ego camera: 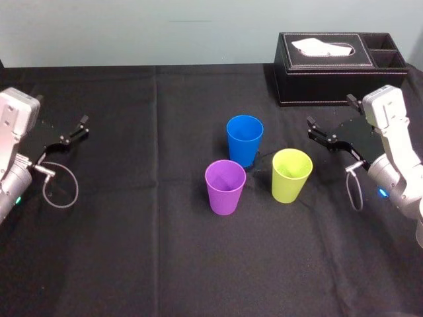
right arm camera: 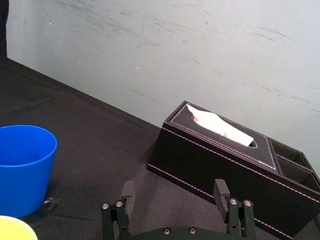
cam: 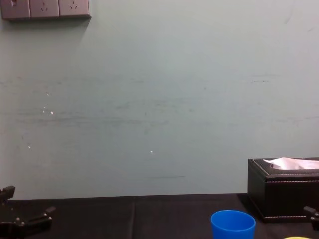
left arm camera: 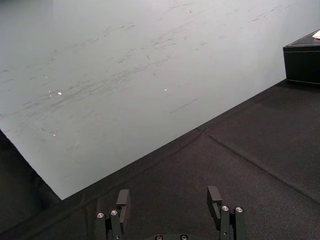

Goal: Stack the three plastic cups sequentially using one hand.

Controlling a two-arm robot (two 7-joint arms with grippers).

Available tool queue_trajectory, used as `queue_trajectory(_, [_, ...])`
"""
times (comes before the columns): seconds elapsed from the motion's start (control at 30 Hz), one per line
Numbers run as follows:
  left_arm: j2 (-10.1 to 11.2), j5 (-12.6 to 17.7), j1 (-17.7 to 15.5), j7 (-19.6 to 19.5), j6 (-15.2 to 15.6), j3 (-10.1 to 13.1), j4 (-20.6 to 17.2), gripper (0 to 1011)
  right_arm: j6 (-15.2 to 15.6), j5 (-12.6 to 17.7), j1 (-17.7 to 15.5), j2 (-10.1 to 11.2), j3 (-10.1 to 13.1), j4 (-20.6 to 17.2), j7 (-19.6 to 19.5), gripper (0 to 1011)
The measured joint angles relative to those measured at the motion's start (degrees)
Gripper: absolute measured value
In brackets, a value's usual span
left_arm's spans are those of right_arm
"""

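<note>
The blue cup gets narrower below its wide opening. The yellow-green cup will go down into it almost up to its own rim when I lower it.
Three plastic cups stand upright and apart near the middle of the black table: a blue cup at the back, a purple cup in front of it to the left, and a yellow-green cup to the right. My right gripper hovers open just right of the blue and yellow-green cups, holding nothing. In the right wrist view its gripper stands spread, with the blue cup off to one side. My left gripper rests open at the table's far left, and the left wrist view shows that gripper empty.
A black leather tissue box with side compartments sits at the back right, behind my right gripper. The pale wall rises behind the table's far edge. Bare black cloth stretches between the left gripper and the cups and along the front.
</note>
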Motion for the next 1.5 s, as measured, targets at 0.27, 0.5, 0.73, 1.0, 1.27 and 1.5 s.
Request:
queue_trajectory(0.27, [0.00,0.00,0.00,0.00,0.00,0.00,0.00,1010,0.00,0.00,0.00,0.00,0.00,0.00,0.00,1003])
queue_trajectory(0.5, [0.00,0.00,0.00,0.00,0.00,0.00,0.00,1010,0.00,0.00,0.00,0.00,0.00,0.00,0.00,1003])
queue_trajectory(0.73, [0.00,0.00,0.00,0.00,0.00,0.00,0.00,1010,0.00,0.00,0.00,0.00,0.00,0.00,0.00,1003])
queue_trajectory(1.0, [0.00,0.00,0.00,0.00,0.00,0.00,0.00,1010,0.00,0.00,0.00,0.00,0.00,0.00,0.00,1003])
queue_trajectory(1.27, [0.00,0.00,0.00,0.00,0.00,0.00,0.00,1010,0.00,0.00,0.00,0.00,0.00,0.00,0.00,1003])
queue_trajectory(1.5, [0.00,0.00,0.00,0.00,0.00,0.00,0.00,1010,-0.04,-0.09,-0.10,-0.12,0.29,0.00,0.05,1003])
